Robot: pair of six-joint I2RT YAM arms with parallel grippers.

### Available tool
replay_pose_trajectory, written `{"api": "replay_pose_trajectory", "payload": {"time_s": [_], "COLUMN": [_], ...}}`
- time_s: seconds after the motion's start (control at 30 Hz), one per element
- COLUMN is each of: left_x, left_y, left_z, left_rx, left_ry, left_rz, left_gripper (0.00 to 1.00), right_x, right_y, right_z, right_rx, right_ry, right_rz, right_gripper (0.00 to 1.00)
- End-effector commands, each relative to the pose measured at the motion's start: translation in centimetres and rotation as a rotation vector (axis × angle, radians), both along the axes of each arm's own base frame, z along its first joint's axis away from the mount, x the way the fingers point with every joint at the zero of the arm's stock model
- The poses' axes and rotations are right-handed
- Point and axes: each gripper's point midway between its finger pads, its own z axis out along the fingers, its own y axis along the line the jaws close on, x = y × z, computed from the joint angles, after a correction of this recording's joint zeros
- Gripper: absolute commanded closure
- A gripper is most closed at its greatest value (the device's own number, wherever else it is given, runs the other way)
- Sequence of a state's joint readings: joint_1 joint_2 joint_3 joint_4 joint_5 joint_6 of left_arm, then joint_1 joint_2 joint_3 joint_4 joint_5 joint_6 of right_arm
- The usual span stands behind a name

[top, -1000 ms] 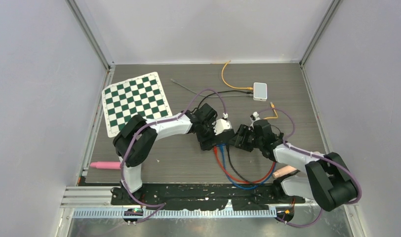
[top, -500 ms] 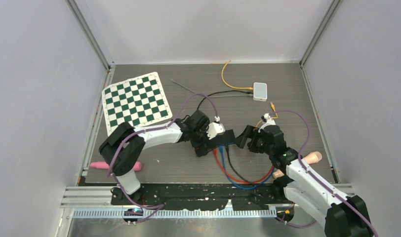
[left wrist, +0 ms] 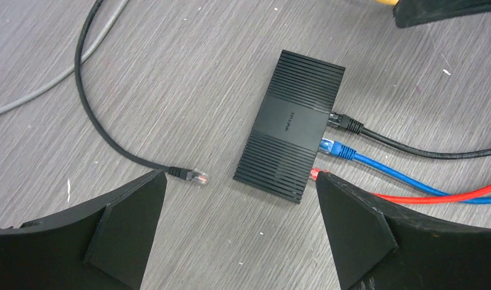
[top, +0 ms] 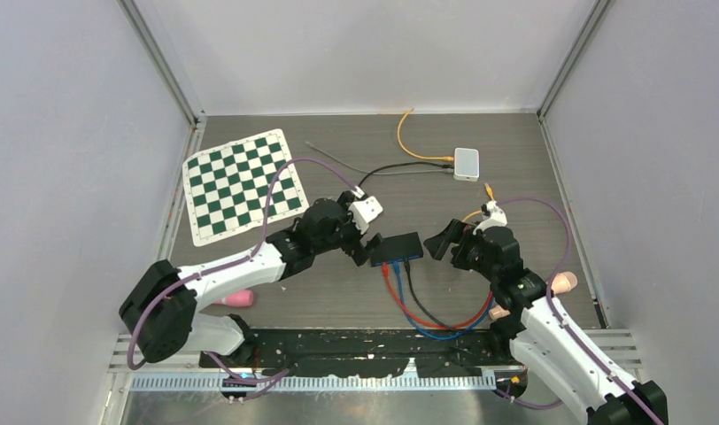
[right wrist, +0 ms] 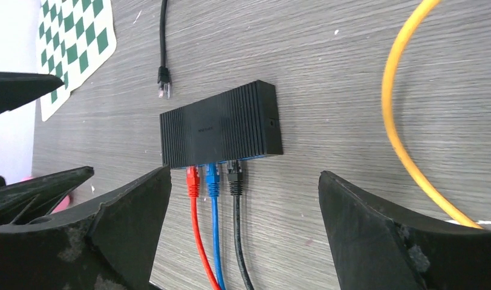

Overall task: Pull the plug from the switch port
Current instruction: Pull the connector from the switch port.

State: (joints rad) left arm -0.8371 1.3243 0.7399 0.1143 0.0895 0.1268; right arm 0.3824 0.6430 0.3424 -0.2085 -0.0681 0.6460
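I should clamp the switch (right wrist: 176,136) with my left gripper before I pinch the plug with my right gripper, because the switch lies unheld with the black plug seated in its port (right wrist: 234,171).
The black ribbed switch (top: 400,246) (left wrist: 291,124) (right wrist: 219,124) lies flat on the table between my two grippers. A red plug (right wrist: 193,179), a blue plug (right wrist: 213,179) and a black plug (right wrist: 234,177) sit side by side in its near ports, and their cables trail toward the arm bases. On the far side of the switch a loose black cable plug (left wrist: 191,175) (right wrist: 164,81) lies on the wood, apart from the switch. My left gripper (top: 367,250) (left wrist: 240,181) is open just left of the switch. The right gripper (top: 446,246) (right wrist: 244,175) is open just right of it. Neither holds anything.
A green-and-white chessboard mat (top: 241,184) lies at the back left. A small white box (top: 466,163) with an orange cable (top: 409,142) sits at the back right. A yellow cable (right wrist: 406,121) curves near the right gripper. A pink object (top: 236,299) lies under the left arm.
Both grippers have opened wide and backed off the switch, the left one leftward, the right one rightward. The switch now lies uncovered on the table.
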Motion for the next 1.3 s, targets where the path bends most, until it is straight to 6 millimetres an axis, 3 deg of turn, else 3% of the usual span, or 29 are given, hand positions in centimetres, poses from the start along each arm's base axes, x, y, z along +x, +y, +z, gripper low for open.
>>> {"api": "replay_pose_trajectory", "payload": {"time_s": [0.0,0.13,0.23,0.4,0.73,1.0,1.27], "left_x": [0.0,-1.3,-1.3,-1.1,-0.6,-0.3,-1.0], "left_y": [-2.2,-3.5,-3.8,-2.8,-1.9,-2.6,-2.5], "left_z": [0.6,-1.6,-2.2,-5.5,-8.5,-9.6,-11.0], "left_rx": [-0.043,0.029,0.062,0.241,0.402,0.404,0.397], "left_ry": [-0.002,0.099,0.111,0.166,0.209,0.222,0.258], "left_rz": [-0.088,-0.201,-0.224,-0.250,-0.274,-0.289,-0.300], "left_gripper": [0.02,0.09,0.10,0.13,0.16,0.17,0.25], "right_x": [-0.1,-1.3,-2.0,-2.1,-1.2,-1.3,-0.7], "right_y": [2.0,2.9,3.8,3.9,4.8,5.1,5.8], "right_z": [-0.1,-2.8,-3.6,-5.0,-5.6,-6.4,-6.9], "right_rx": [0.124,0.140,0.162,0.135,0.158,0.150,0.171], "right_ry": [-0.014,0.079,0.117,0.159,0.213,0.244,0.252], "right_rz": [0.055,0.107,0.164,0.181,0.190,0.210,0.206], "right_gripper": [0.01,0.09,0.12,0.20,0.33,0.34,0.50]}}
